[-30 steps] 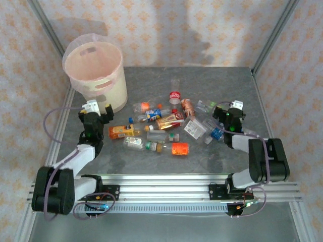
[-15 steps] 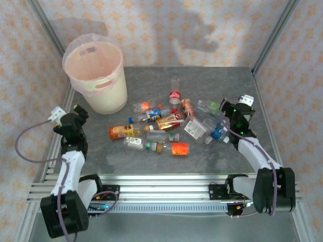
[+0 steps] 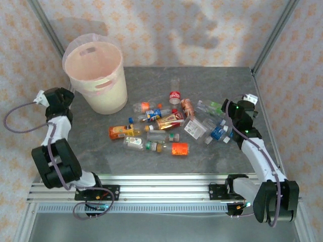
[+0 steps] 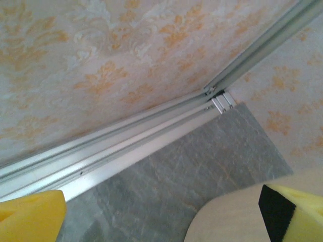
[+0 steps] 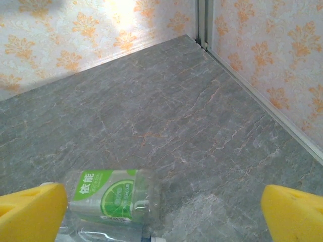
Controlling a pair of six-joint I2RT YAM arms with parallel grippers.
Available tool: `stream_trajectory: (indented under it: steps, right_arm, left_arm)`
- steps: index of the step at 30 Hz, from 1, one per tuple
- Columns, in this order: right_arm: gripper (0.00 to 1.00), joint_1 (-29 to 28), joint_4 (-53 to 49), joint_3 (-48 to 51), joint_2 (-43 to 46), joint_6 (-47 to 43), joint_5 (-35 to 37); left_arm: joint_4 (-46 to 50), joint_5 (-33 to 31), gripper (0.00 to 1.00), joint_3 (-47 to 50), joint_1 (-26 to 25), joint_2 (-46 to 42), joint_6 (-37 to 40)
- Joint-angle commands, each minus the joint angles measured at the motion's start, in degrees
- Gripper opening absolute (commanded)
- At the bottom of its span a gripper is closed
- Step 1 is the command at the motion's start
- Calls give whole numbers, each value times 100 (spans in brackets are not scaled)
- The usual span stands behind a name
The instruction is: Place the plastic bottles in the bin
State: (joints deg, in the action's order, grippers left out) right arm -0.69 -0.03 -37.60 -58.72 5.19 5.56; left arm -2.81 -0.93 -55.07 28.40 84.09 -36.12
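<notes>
The gap (image 3: pixel 69 81) between the bin and the patterned wall is open, so the robot's left gripper carries on into it and pushes the bin up to the bottles.
The plastic bottles (image 3: pixel 160 126) lie scattered in a heap at the middle of the grey table (image 3: pixel 151 80). Among them are an orange one (image 3: pixel 121 132), a red-labelled one (image 3: pixel 180 148) and a clear one with a green lime label (image 3: pixel 209 106). The pale pink bin (image 3: pixel 94 75) stands upright at the back left. My left gripper (image 3: pixel 54 97) hovers left of the bin, open and holding nothing (image 4: pixel 161 224); the bin's cream wall (image 4: pixel 237 222) shows by its right fingertip. My right gripper (image 3: pixel 234 110) is open (image 5: pixel 164 217) at the heap's right edge, with the green-label bottle (image 5: pixel 111 194) just ahead of its left finger.
Aluminium frame rails (image 4: pixel 126 146) and patterned walls (image 5: pixel 262 55) close in the table on the left, back and right. Bare table stretches behind the heap and in front of it toward the arm bases (image 3: pixel 151 189).
My left arm has swung away from the bottles, out to the left edge beside the bin. My right arm has drawn back to the right of the heap. No bottle has moved.
</notes>
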Motion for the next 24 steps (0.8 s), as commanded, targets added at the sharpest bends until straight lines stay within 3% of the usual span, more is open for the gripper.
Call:
stream_trajectory:
  steps: [1,11,13,16,24]
  right_arm:
    - [99,-1,-453,-213,188,157,-88]
    - [99,-49,-714,-363,256,184,-211]
    - [99,-65,-700,-362,223,199,-239]
    - [99,-107,-683,-386,128,219,-266]
    - [99,-353,-647,-567,-324,204,-183]
  left_arm:
    - [271,353,100,-538,147,436,-364]
    - [304,1133,99,-2218,167,2110,-531]
    - [269,1287,96,-2525,166,2412,-602]
    - [200,1561,83,-3037,133,2926,-668]
    - [891,2061,79,-4681,-263,4027,-97]
